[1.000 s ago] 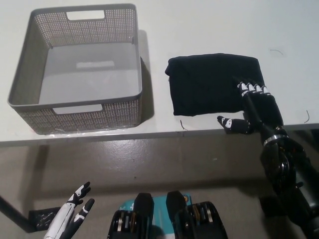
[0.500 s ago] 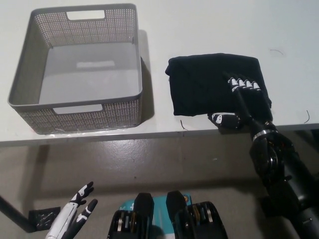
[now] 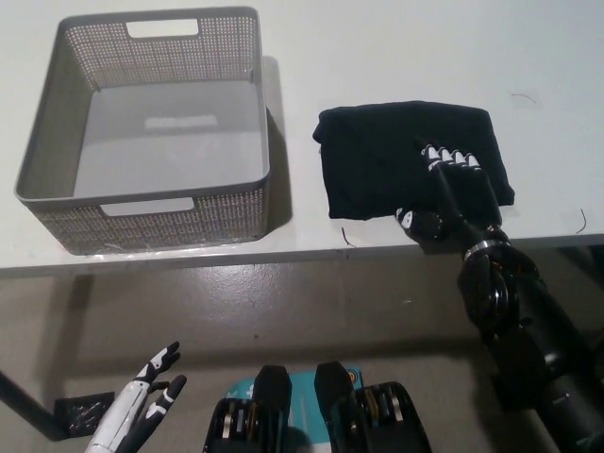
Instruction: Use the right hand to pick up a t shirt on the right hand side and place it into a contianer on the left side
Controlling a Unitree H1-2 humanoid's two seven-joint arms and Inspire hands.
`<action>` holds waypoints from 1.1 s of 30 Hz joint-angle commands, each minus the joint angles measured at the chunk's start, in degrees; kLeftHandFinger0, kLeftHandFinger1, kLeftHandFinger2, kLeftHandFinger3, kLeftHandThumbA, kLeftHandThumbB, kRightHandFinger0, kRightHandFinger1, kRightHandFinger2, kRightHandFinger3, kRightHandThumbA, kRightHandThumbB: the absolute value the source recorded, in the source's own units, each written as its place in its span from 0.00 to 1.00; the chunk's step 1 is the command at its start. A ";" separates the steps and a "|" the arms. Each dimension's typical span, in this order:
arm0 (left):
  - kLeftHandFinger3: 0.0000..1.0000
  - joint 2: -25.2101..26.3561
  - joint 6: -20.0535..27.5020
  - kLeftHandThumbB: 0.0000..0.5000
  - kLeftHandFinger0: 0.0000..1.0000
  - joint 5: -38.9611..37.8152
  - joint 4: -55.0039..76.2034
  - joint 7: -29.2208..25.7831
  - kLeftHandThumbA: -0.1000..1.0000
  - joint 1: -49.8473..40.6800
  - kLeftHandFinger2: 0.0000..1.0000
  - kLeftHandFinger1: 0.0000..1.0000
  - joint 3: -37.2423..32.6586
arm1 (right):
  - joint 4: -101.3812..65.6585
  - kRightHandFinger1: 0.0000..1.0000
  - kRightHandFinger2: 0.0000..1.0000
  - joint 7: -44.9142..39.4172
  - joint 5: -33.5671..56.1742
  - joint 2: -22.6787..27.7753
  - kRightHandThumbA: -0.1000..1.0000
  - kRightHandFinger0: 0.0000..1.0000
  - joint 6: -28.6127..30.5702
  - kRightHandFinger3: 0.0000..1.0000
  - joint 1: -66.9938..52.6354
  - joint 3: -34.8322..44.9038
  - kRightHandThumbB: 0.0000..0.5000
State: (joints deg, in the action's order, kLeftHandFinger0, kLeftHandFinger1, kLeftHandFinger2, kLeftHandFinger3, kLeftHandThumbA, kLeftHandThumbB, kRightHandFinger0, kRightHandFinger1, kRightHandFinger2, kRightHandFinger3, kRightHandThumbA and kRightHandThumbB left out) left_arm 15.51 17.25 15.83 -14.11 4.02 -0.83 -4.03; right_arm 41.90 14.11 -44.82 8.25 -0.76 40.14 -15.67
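Observation:
The black t-shirt [image 3: 382, 160] is lying folded into a compact rectangle [image 3: 327, 132], so its loose end will droop but the folds will hold together when the robot carries it.
A folded black t-shirt [image 3: 396, 151] lies on the white table, right of centre. My black right hand [image 3: 451, 193] lies over the shirt's near right part, fingers [image 3: 444, 159] spread on top and the thumb at the shirt's front edge; the shirt still rests flat. A grey perforated basket [image 3: 57, 94] stands empty on the left of the table. At the bottom left, below the table edge, my white left hand [image 3: 142, 401] rests open with fingers apart.
The table's front edge [image 3: 283, 255] runs just below the basket and shirt, with brown floor beneath. A small dark thread [image 3: 580, 222] lies at the table's right edge.
My right hand has slid left and further onto the shirt, the thumb closing in on its front edge. The left hand has barely moved.

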 commanded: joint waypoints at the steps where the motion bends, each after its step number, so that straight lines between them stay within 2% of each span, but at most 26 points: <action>1: 1.00 0.59 -0.42 0.97 0.90 -1.96 1.47 0.50 1.00 1.26 1.00 1.00 0.61 | 5.00 0.76 0.81 16.45 7.51 -2.51 0.00 0.80 14.27 0.80 4.72 5.13 0.47; 2: 1.00 0.60 0.07 0.98 0.89 -2.20 1.53 0.39 1.00 1.17 1.00 0.99 0.74 | 5.93 0.64 0.71 16.70 8.29 -2.82 0.00 0.69 15.77 0.69 5.00 5.73 0.42; 3: 1.00 0.62 -0.84 1.00 0.91 -2.54 2.23 0.80 1.00 0.86 1.00 1.00 0.81 | 5.89 0.56 0.63 16.15 9.50 -2.92 0.00 0.60 16.80 0.61 4.84 6.64 0.48; 5: 1.00 0.57 -1.13 1.00 0.90 -2.52 2.45 0.66 1.00 0.91 1.00 1.00 0.95 | 6.39 0.54 0.60 16.50 9.66 -2.83 0.00 0.60 17.78 0.59 5.07 7.02 0.52; 8: 1.00 0.31 -1.07 1.00 0.88 -3.14 2.43 0.78 1.00 0.78 1.00 1.00 1.09 | 7.98 0.52 0.57 19.44 8.51 -2.33 0.00 0.66 20.55 0.58 5.47 6.82 0.58; 13: 1.00 0.02 -1.56 1.00 0.88 -3.59 2.71 0.97 1.00 0.58 1.00 1.00 1.32 | 9.63 0.53 0.56 21.60 9.10 -2.18 0.00 0.66 24.03 0.59 5.67 6.86 0.54; 15: 1.00 -0.08 -1.46 0.99 0.87 -3.87 2.80 0.99 1.00 0.62 1.00 0.99 1.43 | 11.05 0.52 0.55 23.86 8.80 -2.26 0.00 0.62 25.25 0.59 6.14 6.74 0.55; 17: 1.00 -0.04 -0.83 0.97 0.86 -3.39 2.57 0.78 1.00 0.55 1.00 0.99 1.25 | 11.22 0.53 0.55 24.86 8.64 -2.23 0.00 0.59 25.49 0.60 6.29 6.53 0.51; 20: 1.00 0.05 -0.63 0.96 0.85 -3.71 2.45 0.92 1.00 0.52 1.00 0.99 1.31 | 12.13 0.51 0.57 25.93 8.86 -2.31 0.00 0.58 26.14 0.60 7.44 6.31 0.52; 22: 1.00 0.06 -1.15 0.99 0.85 -3.37 2.94 0.96 1.00 0.49 1.00 0.99 1.20 | 11.64 0.47 0.56 26.97 8.89 -2.47 0.00 0.56 25.06 0.58 9.95 6.67 0.55; 26: 1.00 0.22 -1.04 1.00 0.85 -3.17 2.25 1.08 1.00 0.60 1.00 0.98 1.06 | 8.71 0.47 0.58 24.76 10.10 -2.67 0.00 0.53 22.67 0.62 14.03 7.29 0.46; 27: 1.00 0.06 -1.04 1.00 0.84 -3.12 2.24 1.00 1.00 0.55 1.00 0.98 1.02 | 8.39 0.46 0.58 24.83 10.16 -2.66 0.00 0.51 23.12 0.62 15.46 7.21 0.48; 28: 1.00 0.00 -0.99 1.00 0.84 -3.13 2.14 0.85 1.00 0.52 1.00 0.97 1.10 | 8.28 0.46 0.58 25.46 9.84 -2.86 0.00 0.52 23.71 0.61 17.74 7.00 0.49; 31: 1.00 -0.08 -1.08 0.98 0.84 -3.71 2.39 1.31 1.00 0.35 1.00 0.98 1.02 | 8.38 0.45 0.55 26.57 8.60 -3.33 0.00 0.66 22.27 0.59 21.87 6.33 0.53; 33: 1.00 0.08 -1.38 1.00 0.85 -3.37 2.41 1.36 1.00 0.47 1.00 0.99 0.94 | 8.09 0.47 0.56 25.46 8.66 -3.74 0.00 0.61 21.12 0.60 24.06 6.15 0.49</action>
State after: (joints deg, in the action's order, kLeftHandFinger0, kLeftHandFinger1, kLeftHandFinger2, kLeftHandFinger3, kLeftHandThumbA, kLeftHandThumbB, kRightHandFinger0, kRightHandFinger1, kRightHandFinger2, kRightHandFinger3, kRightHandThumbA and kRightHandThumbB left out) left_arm 15.01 16.18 13.78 -13.42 4.81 -0.87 -3.21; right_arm 53.59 36.18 -36.50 5.32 19.69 54.71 -9.47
